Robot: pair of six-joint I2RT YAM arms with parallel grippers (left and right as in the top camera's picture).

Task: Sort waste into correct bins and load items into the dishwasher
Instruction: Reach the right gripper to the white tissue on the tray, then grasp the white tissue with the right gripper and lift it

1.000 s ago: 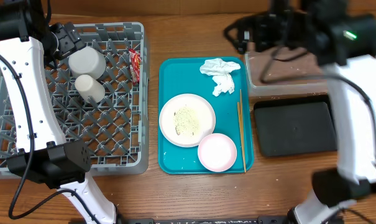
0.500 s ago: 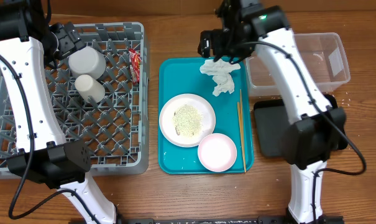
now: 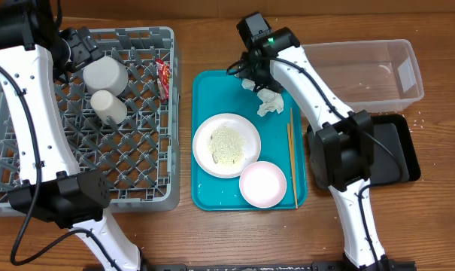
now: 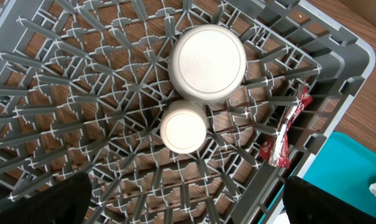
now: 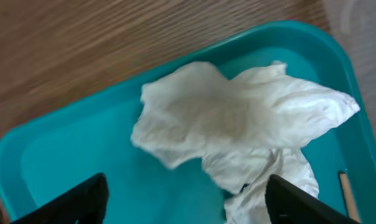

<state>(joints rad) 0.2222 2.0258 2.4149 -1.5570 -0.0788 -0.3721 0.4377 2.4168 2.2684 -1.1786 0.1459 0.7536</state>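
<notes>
The white napkin (image 5: 215, 115) is ahead of my right gripper's fingers. Next, I turn the fingers and move them over the napkin's near edge (image 5: 172, 155) before I pinch it.
The crumpled white napkin (image 3: 269, 102) (image 5: 237, 124) lies at the back of the teal tray (image 3: 208, 197). My right gripper (image 3: 250, 74) (image 5: 188, 202) hangs low over the napkin's left part, open, holding nothing. The grey dishwasher rack (image 3: 137, 173) holds an upturned bowl (image 4: 207, 55) and cup (image 4: 183, 127). My left gripper (image 3: 77, 49) (image 4: 188, 205) is open above them. A red-and-white sauce packet (image 3: 164, 79) (image 4: 287, 134) rests on the rack's right side. On the tray sit a plate with rice scraps (image 3: 226, 144), a smaller plate (image 3: 262, 184) and chopsticks (image 3: 292, 154).
The clear tub (image 3: 370, 71) stands at the back right. In front of it is the black tray (image 3: 398, 154), partly hidden by my right arm. Bare wooden table runs along the front edge.
My right arm has swung left from over the clear tub to the napkin and come down close to it. The left arm has not moved.
</notes>
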